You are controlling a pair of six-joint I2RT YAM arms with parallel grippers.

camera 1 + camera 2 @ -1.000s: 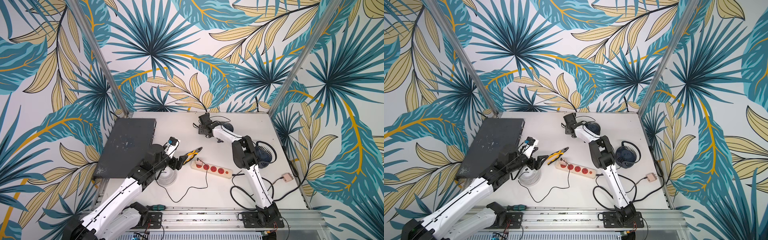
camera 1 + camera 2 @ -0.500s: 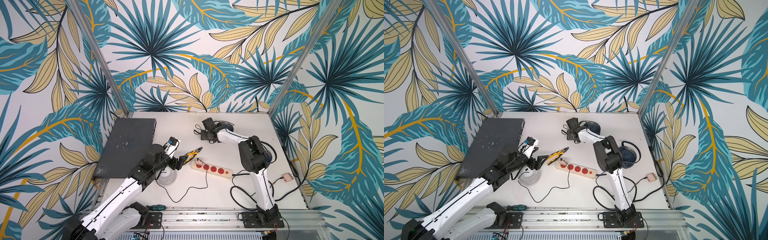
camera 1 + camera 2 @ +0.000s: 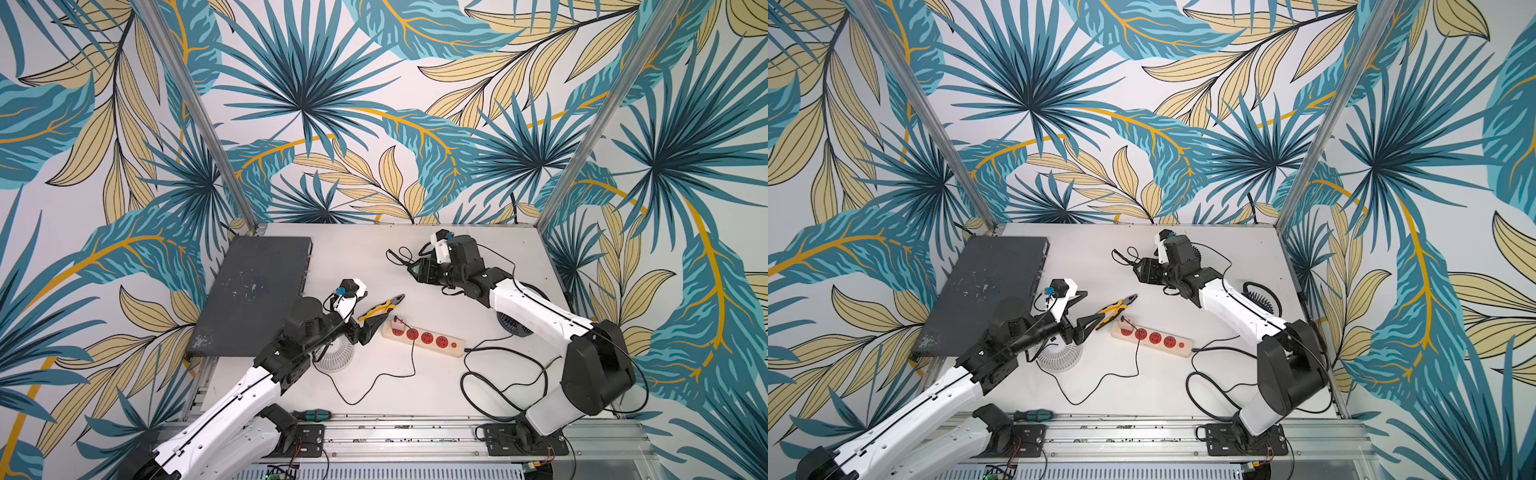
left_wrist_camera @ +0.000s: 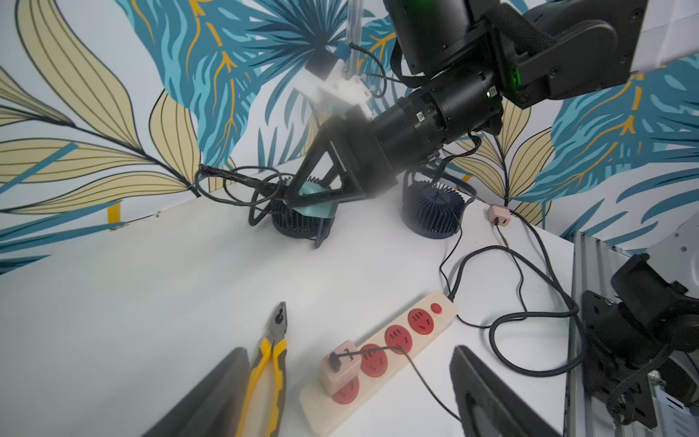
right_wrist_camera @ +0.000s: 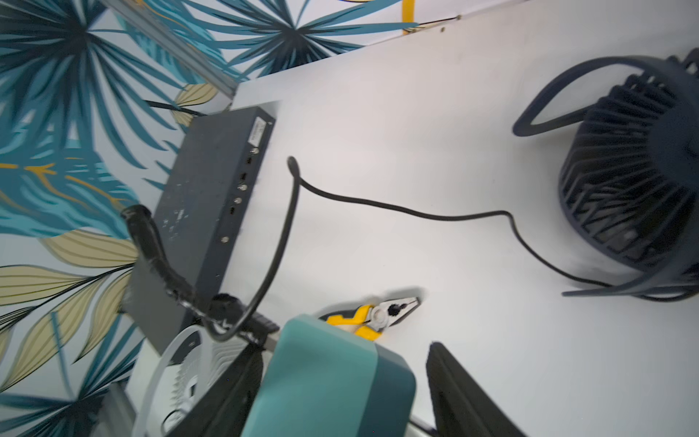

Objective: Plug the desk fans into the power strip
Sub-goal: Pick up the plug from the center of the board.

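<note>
The teal plug point(image 5: 320, 382) is held up off the table in my right gripper and my left gripper is open and empty, so next my left gripper should take hold of the plug.
The cream power strip point(image 3: 428, 341) point(image 4: 382, 363) lies mid-table with a pink adapter point(image 4: 340, 367) in its end socket. That adapter's thin cord runs to a white desk fan point(image 3: 334, 355). My left gripper point(image 3: 376, 328) point(image 4: 350, 350) hovers open just left of the strip, its fingers either side of that end. At the back, my right gripper point(image 3: 413, 270) point(image 5: 344, 346) is shut on a teal adapter block point(image 5: 329, 378) point(image 4: 314, 202), lifted off the table. A black cable point(image 5: 416, 215) leads from the block to a dark blue desk fan point(image 5: 635, 181) behind it.
Yellow-handled pliers point(image 3: 380, 308) point(image 4: 270, 359) lie beside my left fingers. A dark flat box point(image 3: 257, 291) fills the back left. A second dark fan point(image 4: 433, 212) sits under my right arm, with a loose pink adapter point(image 4: 499, 213) and the strip's black cord point(image 3: 494, 382) nearby. A screwdriver point(image 3: 311, 414) lies at the front edge.
My right gripper has swung from the back of the table a little toward the middle, carrying the teal block and its cable. The left arm has shifted slightly, its gripper turning and edging right toward the strip.
</note>
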